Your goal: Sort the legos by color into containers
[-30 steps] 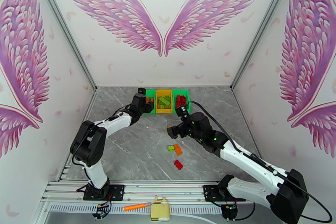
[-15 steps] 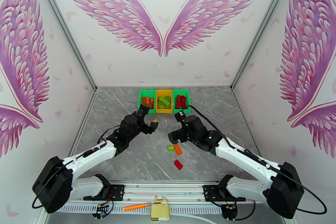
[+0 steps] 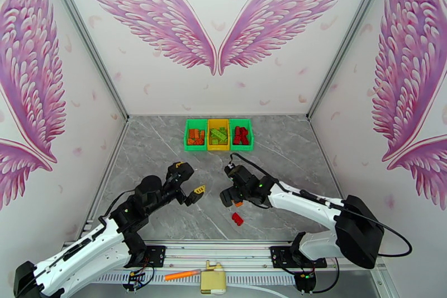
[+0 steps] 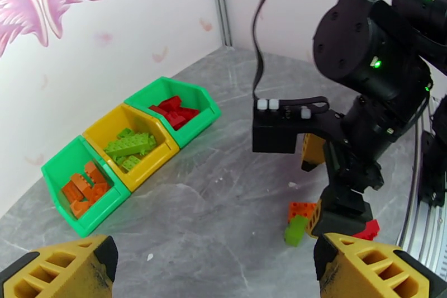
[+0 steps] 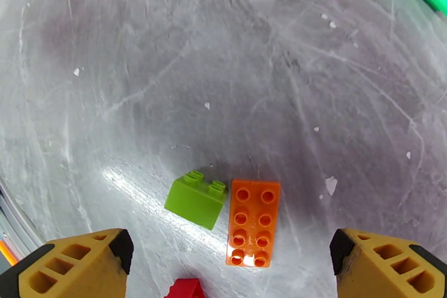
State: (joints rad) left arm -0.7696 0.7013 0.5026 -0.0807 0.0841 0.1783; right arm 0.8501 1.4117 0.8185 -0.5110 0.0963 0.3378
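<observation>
The robot's right gripper hangs above the light green brick and is in the left gripper's way, so next the right gripper takes the orange brick to its bin first.
Three joined containers stand at the table's back: a green bin (image 3: 195,137) (image 4: 84,190) with orange legos, a yellow bin (image 3: 218,136) (image 4: 131,151) with light green legos, and a green bin (image 3: 241,135) (image 4: 173,112) with red legos. An orange brick (image 5: 252,222) (image 4: 299,209) and a light green brick (image 5: 195,198) (image 4: 294,232) lie side by side on the table, a red brick (image 3: 237,218) (image 4: 369,230) near them. My right gripper (image 3: 230,197) (image 5: 229,271) hangs open just above the orange and green pair. My left gripper (image 3: 190,179) (image 4: 215,277) is open and empty, left of the right one.
The grey marble table (image 3: 156,148) is walled by white panels with pink wings. An orange pen-like stick (image 3: 181,274) and a cream object (image 3: 212,279) lie on the front rail between the arm bases. The right arm's cable (image 3: 246,156) loops above its wrist.
My left arm has pulled back from the bins toward the near side, its jaws opening wider. My right gripper has moved nearer and down over the orange and green bricks.
</observation>
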